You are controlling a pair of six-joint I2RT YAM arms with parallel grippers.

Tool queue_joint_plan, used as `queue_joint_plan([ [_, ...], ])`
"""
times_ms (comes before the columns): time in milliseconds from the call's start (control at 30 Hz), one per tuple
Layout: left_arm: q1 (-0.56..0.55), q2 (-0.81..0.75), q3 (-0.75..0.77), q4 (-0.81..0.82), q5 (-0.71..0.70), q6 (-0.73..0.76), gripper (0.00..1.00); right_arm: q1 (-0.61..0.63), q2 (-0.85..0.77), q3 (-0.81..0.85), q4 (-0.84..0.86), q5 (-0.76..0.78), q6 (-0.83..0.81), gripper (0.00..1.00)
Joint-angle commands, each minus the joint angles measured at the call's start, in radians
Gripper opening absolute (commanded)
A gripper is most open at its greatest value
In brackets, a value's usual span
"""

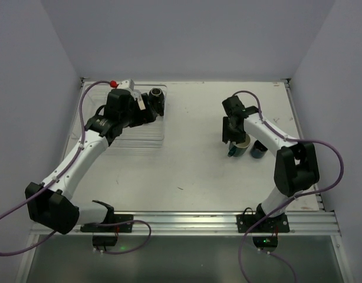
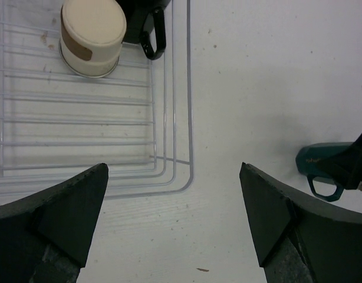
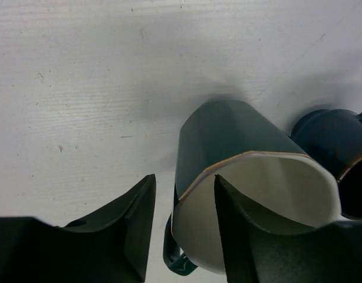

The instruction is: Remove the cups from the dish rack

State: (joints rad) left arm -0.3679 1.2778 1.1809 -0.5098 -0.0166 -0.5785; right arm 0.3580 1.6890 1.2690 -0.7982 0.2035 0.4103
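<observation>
The cream cup stands base up (image 2: 94, 22) in the dish rack, far from the robot's right gripper, so next the left gripper grasps its sides (image 2: 89, 54) and passes it over.
The clear dish rack (image 1: 140, 138) lies at the far left; its ribs and rim show in the left wrist view (image 2: 190, 88). In it stand a cream cup with a brown band (image 2: 92, 35) and a black mug (image 1: 157, 98) (image 2: 147, 26). My left gripper (image 1: 150, 112) (image 2: 172, 206) is open and empty above the rack's right edge. My right gripper (image 1: 234, 140) (image 3: 184, 206) is open. Its jaws straddle the wall of the dark teal cup (image 1: 239, 148) (image 3: 228, 141), one finger inside and one outside, with gaps. The blue cup (image 1: 259, 149) (image 3: 325, 138) stands beside it. The clear cup is not in view.
The teal cup and my right gripper also show at the right edge of the left wrist view (image 2: 322, 168). Grey walls close in the table at the left, back and right. A metal rail (image 1: 187, 221) runs along the near edge.
</observation>
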Motion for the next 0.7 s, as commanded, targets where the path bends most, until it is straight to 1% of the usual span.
queue_joint_plan([
  [0,-0.003,0.052,0.104,-0.021,-0.095,0.039,0.97,0.006,-0.09,0.049,-0.022,0.054,-0.022,0.5],
  [33,-0.003,0.067,0.121,-0.03,-0.104,0.046,0.97,0.006,-0.11,0.062,-0.027,0.057,-0.025,0.54],
  [100,-0.003,0.13,0.184,-0.048,-0.137,0.054,0.97,0.006,-0.13,0.078,-0.042,0.059,-0.036,0.55],
  [233,0.001,0.257,0.305,-0.137,-0.221,0.083,0.98,0.018,-0.201,0.13,-0.091,0.085,-0.036,0.57],
  [267,0.009,0.314,0.357,-0.157,-0.265,0.083,0.98,0.024,-0.219,0.136,-0.107,0.089,-0.034,0.57],
  [333,0.017,0.371,0.404,-0.2,-0.304,0.1,0.98,0.029,-0.264,0.138,-0.118,0.089,-0.027,0.58],
  [367,0.027,0.435,0.458,-0.219,-0.342,0.103,0.97,0.033,-0.308,0.138,-0.13,0.089,-0.025,0.58],
  [433,0.03,0.501,0.509,-0.266,-0.394,0.111,0.96,0.042,-0.356,0.13,-0.139,0.076,-0.019,0.58],
  [467,0.037,0.562,0.545,-0.275,-0.411,0.114,0.96,0.051,-0.38,0.124,-0.141,0.07,-0.012,0.58],
  [600,0.061,0.644,0.546,-0.245,-0.396,0.123,0.94,0.064,-0.55,0.041,-0.113,0.019,0.008,0.59],
  [667,0.078,0.67,0.539,-0.216,-0.372,0.124,0.94,0.067,-0.597,0.018,-0.105,-0.012,0.016,0.59],
])
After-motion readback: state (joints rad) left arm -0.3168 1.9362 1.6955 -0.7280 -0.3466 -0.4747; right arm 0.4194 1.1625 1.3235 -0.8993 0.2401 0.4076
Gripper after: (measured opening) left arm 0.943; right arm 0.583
